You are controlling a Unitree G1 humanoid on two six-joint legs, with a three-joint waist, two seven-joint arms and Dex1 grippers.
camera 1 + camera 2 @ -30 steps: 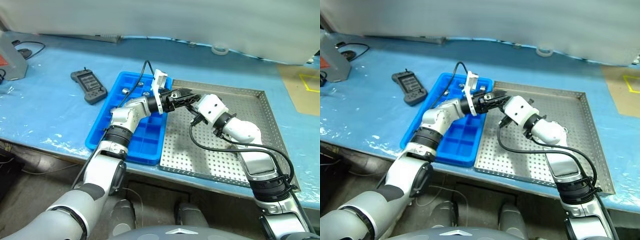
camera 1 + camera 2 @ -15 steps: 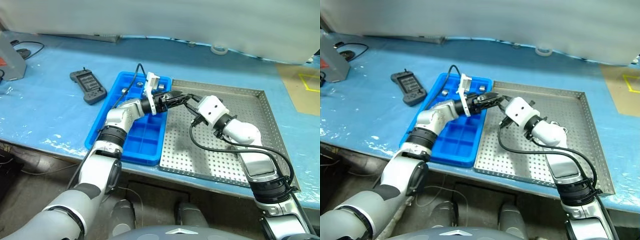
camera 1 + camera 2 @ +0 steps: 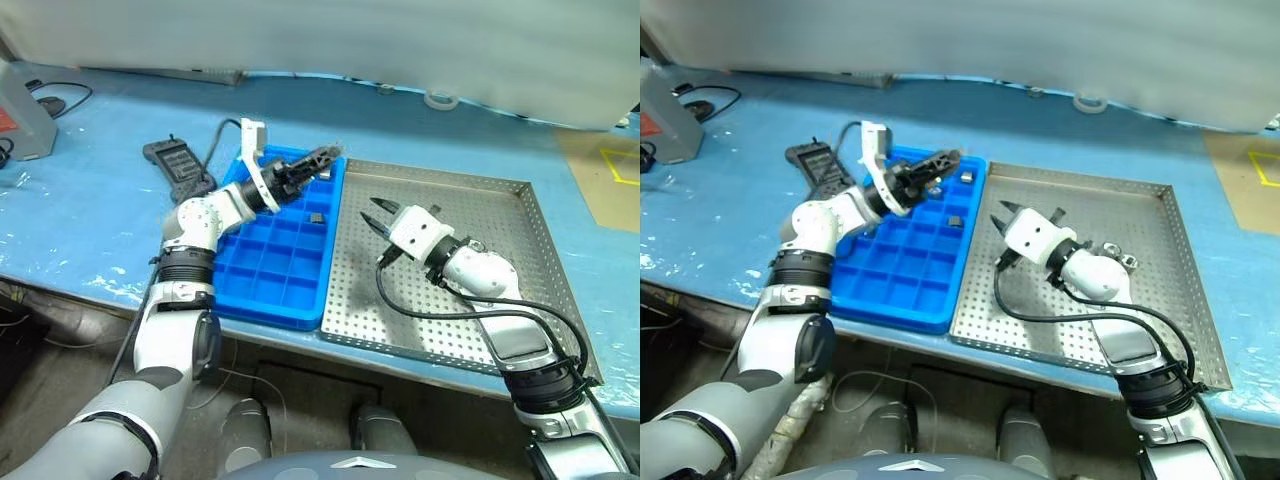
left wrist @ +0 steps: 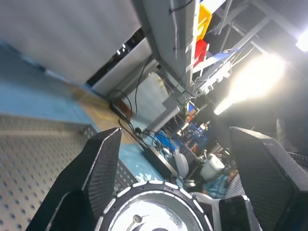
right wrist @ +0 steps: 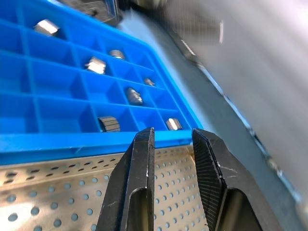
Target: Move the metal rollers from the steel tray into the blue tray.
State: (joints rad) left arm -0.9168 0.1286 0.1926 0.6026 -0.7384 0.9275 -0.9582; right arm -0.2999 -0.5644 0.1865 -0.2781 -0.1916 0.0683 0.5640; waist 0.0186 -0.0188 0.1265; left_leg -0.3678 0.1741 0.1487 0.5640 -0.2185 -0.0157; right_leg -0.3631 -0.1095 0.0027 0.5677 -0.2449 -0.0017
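Observation:
A metal roller (image 4: pixel 155 206) is deep between my left gripper's wide-open fingers, so I should grab its stub end (image 4: pixel 138 219) with my right gripper and pull the roller out.
The blue tray (image 3: pixel 268 272) lies left of the steel tray (image 3: pixel 452 190). Several metal rollers (image 5: pixel 134 96) sit in its far compartments, one of them (image 3: pixel 316 217) near its right wall. A few more rollers (image 3: pixel 1127 262) lie in the steel tray beside my right forearm. My left gripper (image 3: pixel 312 160) holds a metal roller over the blue tray's far right corner; its fingers (image 4: pixel 103 159) stand wide apart. My right gripper (image 3: pixel 376 211) is partly open with nothing in it, low over the steel tray's left part, and points at the blue tray (image 5: pixel 57 110).
A black remote (image 3: pixel 176 172) lies on the blue table covering left of the blue tray. A grey box (image 3: pixel 20 122) stands at the far left. A tape roll (image 3: pixel 438 99) lies behind the steel tray, and yellow markings (image 3: pixel 620 165) show at the right.
My left arm has swung left, away from the right gripper, and rolled its wrist; it is now over the blue tray's far end. The right gripper has hardly moved.

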